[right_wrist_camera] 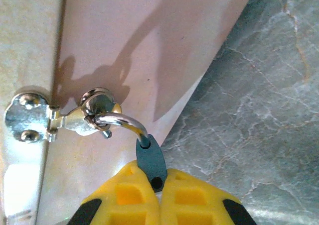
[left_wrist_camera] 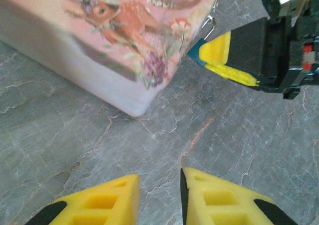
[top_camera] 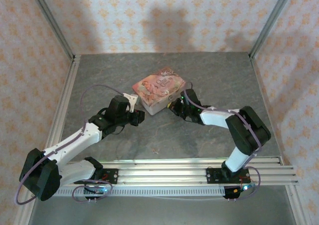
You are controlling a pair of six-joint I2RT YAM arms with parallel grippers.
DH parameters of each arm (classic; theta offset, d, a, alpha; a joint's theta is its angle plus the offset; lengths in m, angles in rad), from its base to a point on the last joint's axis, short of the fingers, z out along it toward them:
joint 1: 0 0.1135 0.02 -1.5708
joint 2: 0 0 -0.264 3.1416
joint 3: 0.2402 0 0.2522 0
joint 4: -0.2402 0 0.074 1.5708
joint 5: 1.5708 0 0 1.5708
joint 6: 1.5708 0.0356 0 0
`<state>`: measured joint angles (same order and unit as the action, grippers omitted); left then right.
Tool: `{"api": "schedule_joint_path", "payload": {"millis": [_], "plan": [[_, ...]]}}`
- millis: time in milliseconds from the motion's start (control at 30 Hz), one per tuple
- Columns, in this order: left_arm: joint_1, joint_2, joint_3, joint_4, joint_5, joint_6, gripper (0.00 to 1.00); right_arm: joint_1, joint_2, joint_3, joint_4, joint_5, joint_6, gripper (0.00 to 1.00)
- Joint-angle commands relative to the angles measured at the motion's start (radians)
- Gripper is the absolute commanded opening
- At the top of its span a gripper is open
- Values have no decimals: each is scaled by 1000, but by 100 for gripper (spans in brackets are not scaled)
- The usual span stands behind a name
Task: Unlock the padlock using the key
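Observation:
The padlock's open shackle is hooked through the latch ring [right_wrist_camera: 95, 119], so my right gripper needs to turn the padlock to get its free leg [right_wrist_camera: 106, 134] out before pulling the padlock away.
The teal padlock [right_wrist_camera: 151, 158] hangs from the latch ring [right_wrist_camera: 97, 103] on the side of the pink tin [right_wrist_camera: 139, 46]. My right gripper [right_wrist_camera: 160, 177] is shut on its body. One leg of the silvery shackle [right_wrist_camera: 119, 120] sits in the body, and the other hole shows empty. In the left wrist view a teal corner of the padlock [left_wrist_camera: 195, 53] peeks out from the right gripper [left_wrist_camera: 227, 60] at the tin's corner. My left gripper [left_wrist_camera: 159, 185] is open over bare stone with nothing between its fingers, a short way from the tin [left_wrist_camera: 99, 36]. The key is out of view.
The tin [top_camera: 159, 88] lies mid-table between both grippers, the left gripper [top_camera: 139, 116] and the right gripper [top_camera: 172, 107]. A silver hasp plate [right_wrist_camera: 30, 118] is fixed to the tin's lid edge. Patterned walls close in the grey stone table [top_camera: 209, 75]; rails run along the near edge.

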<state>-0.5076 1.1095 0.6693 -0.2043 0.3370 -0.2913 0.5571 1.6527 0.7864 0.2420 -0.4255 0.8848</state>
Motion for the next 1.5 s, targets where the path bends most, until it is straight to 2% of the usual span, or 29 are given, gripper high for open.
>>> {"api": "schedule_joint_path", "payload": {"millis": [0,67,167,400,467,567,767,967,1100,1333,1467], "plan": [[7,-28,-22,-13,-22,-17,28,-20,-31,36,-1,19,23,0],[6,-37,-27,-14,-23,-17,28,-22,-22,57,-18,-19,-12,0],[7,-46,-37,-14,-23,-12,29,-32,37,123,-82,-154,-79,0],[8,-53,-42,-10,-27,-12,29,-39,160,167,-101,-431,-101,0],[8,-50,-42,-6,-27,-12,29,-39,184,189,-156,-471,-132,0],[9,-47,-37,-3,-24,-15,29,-47,168,175,-198,-402,-144,0],[9,-46,-39,-3,-24,-19,29,-69,80,61,8,-293,18,0],[7,-50,-51,6,-24,-23,29,-69,17,63,48,-211,108,0],[8,-50,-55,8,-24,-25,29,-70,25,91,56,-203,168,0],[9,-63,-59,-7,-29,-16,29,-74,53,84,8,-171,146,0],[9,-87,-55,-35,-53,-6,29,-61,-38,28,-87,-116,34,0]]}}
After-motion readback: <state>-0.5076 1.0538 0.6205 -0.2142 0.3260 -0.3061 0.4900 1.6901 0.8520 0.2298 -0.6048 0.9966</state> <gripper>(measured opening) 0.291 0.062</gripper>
